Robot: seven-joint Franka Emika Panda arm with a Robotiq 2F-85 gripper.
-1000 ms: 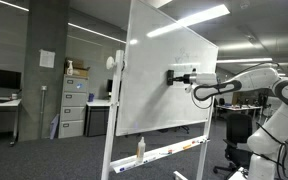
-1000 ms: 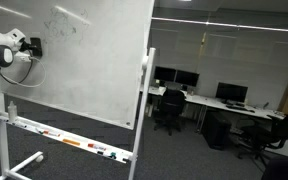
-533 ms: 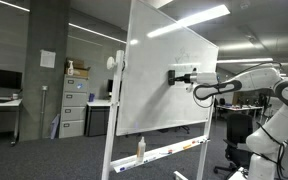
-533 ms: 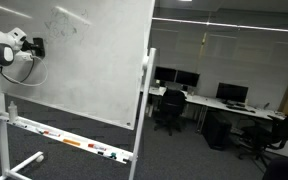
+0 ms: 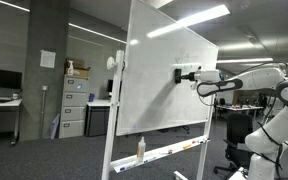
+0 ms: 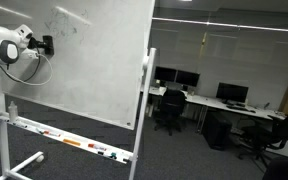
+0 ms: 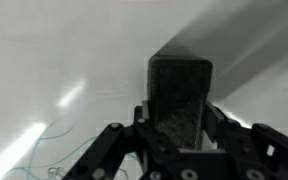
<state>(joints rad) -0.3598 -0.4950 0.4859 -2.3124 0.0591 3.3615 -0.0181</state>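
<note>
Next, I turn my gripper back and wipe the eraser higher, over the teal scribbles [image 7: 56, 146] that remain beside my gripper, because the whiteboard ahead of the eraser [image 7: 134, 35] is mostly clean.
My gripper [image 7: 179, 120] is shut on a black whiteboard eraser [image 7: 180, 95], whose dark felt block stands up between the two fingers and is pressed against the whiteboard [image 7: 64, 50]. In both exterior views the eraser [image 5: 181, 75] [image 6: 47, 43] sits flat on the board surface [image 5: 164, 80] [image 6: 94, 60], at mid height in one and near the upper left in the other. Faint teal marker scribbles [image 7: 54, 150] remain on the board beside the gripper.
The whiteboard stands on a wheeled frame, its tray [image 6: 69, 140] holding markers and a spray bottle [image 5: 140, 148]. Office chairs [image 6: 169, 110] and desks with monitors [image 6: 229, 95] stand behind it; filing cabinets [image 5: 74, 105] are on the far side.
The gripper with the eraser has slid sideways and slightly up across the board, away from where it was a second ago.
</note>
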